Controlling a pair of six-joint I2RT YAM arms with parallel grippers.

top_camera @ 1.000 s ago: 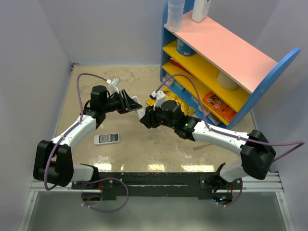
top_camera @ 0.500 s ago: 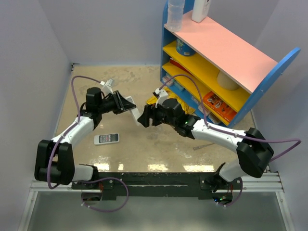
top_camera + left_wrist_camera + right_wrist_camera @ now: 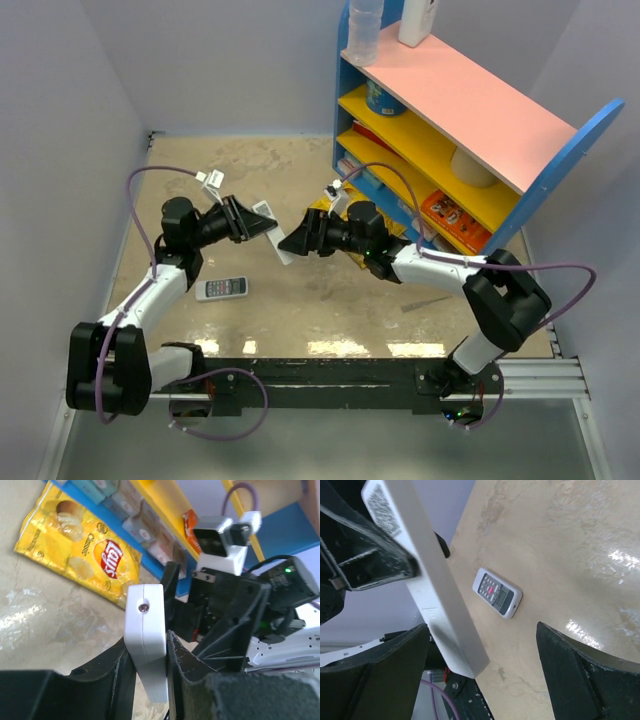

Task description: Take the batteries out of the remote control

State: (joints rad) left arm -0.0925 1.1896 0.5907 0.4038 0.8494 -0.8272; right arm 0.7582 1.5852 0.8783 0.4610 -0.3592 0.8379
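The bar's lower end [image 3: 469, 661] is close to one finger of my open right gripper. I should center that gripper before it closes on the bar's sides [image 3: 451, 625].
The remote control [image 3: 222, 288] [image 3: 497, 592] lies flat on the table, buttons and screen up, below the left arm and apart from both grippers. My left gripper [image 3: 255, 222] [image 3: 150, 645] is shut on a long white bar [image 3: 272, 232] [image 3: 145, 630] and holds it in the air, slanted. The bar [image 3: 435, 600] carries a printed label near its upper end. My right gripper [image 3: 293, 240] [image 3: 482, 630] is wide open at the bar's lower end, which sits close to one finger with a broad gap to the other. The batteries are hidden.
A blue shelf unit [image 3: 450, 150] with pink and yellow boards stands at the back right, boxes on its lower levels. A yellow chips bag [image 3: 325, 212] [image 3: 85, 545] lies at its foot behind the grippers. A thin grey stick [image 3: 418, 303] lies under the right arm.
The left arm has drawn back to the left with the white bar. The right gripper has followed it leftward and its jaws have spread wide.
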